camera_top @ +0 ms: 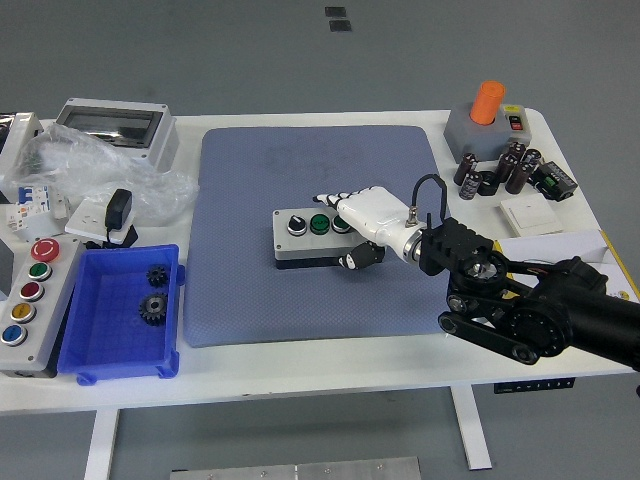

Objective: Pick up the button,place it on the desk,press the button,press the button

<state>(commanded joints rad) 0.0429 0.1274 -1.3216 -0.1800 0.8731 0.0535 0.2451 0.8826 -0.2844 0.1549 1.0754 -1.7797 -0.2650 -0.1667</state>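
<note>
The grey button box (308, 240) lies flat with my right hand at just one end (366, 236), so I expect the box to slide and swivel slightly, staying level, when I push.
A grey button box (305, 240) with a black knob (294, 223) and two green buttons (319, 223) lies on the blue mat (250, 290) at the table's middle. My right hand (345, 222), white with a black arm, comes in from the lower right and rests on the box's right end. Its fingers (334, 201) lie spread over the top and the thumb (357, 259) sits at the front side. The box's second green button is partly hidden under the hand. The left hand is out of view.
A blue bin (110, 340) with two gears stands at the front left, beside a grey panel with coloured buttons (28, 290). Plastic bags and a grey enclosure (110, 125) are at the back left. Capacitors (495, 170), an orange-topped device (487, 115) and white parts lie at the right.
</note>
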